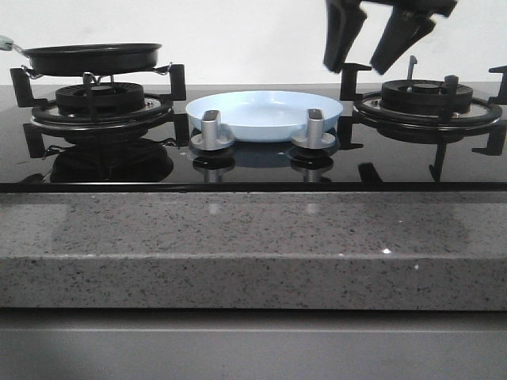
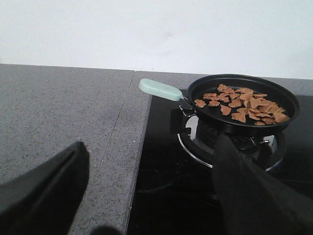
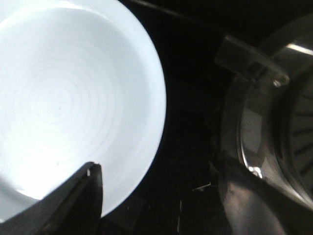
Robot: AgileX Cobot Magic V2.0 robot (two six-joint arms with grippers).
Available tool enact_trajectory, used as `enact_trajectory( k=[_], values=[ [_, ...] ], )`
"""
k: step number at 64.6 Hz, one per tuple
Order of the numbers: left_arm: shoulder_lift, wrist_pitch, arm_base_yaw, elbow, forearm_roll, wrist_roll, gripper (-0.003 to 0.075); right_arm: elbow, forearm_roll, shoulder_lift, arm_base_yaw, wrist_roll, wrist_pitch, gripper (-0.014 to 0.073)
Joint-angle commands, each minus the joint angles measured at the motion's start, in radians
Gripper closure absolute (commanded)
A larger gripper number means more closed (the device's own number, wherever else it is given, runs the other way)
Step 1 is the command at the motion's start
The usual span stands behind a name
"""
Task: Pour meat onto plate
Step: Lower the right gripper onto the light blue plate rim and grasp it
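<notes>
The plate sits low on the hob behind the knobs, so the robot's right gripper should grab its rim (image 1: 338, 108) and raise it before the left gripper lifts the pan.
The meat (image 2: 244, 104), a heap of small reddish-brown pieces, lies in a black frying pan (image 2: 208, 115) with a pale-green handle (image 2: 160, 89). The pan (image 1: 91, 57) sits on the left burner. The pale-blue plate (image 1: 265, 113) rests on the black hob between the two burners, with nothing on it. My left gripper (image 2: 151, 142) is open, short of the pan and high over the hob's left edge, holding nothing. It is out of the front view. My right gripper (image 1: 356, 67) hangs open above the plate's right rim (image 3: 146, 147), also holding nothing.
Two silver knobs (image 1: 210, 131) (image 1: 313, 129) stand in front of the plate. The right burner (image 1: 428, 99) with its black pan supports is bare. A speckled grey stone counter (image 2: 63, 112) lies left of the hob and runs along its front (image 1: 238, 237).
</notes>
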Motion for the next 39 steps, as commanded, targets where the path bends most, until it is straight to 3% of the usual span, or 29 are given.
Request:
enact_trajectory(
  k=[1, 18, 39],
  values=[
    [0.001, -0.086, 0.003, -0.035, 0.001, -0.010, 0.0210, -0.119, 0.023, 0.004, 0.000, -0.036, 0.044, 0.0081],
    [0.001, -0.086, 0.003, -0.035, 0.001, -0.010, 0.0209, -0.228, 0.023, 0.100, 0.000, -0.045, 0.073, 0.0234],
    [0.001, -0.086, 0.003, -0.035, 0.001, -0.010, 0.0209, -0.229, 0.036, 0.143, 0.000, -0.056, 0.071, 0.0234]
  ],
)
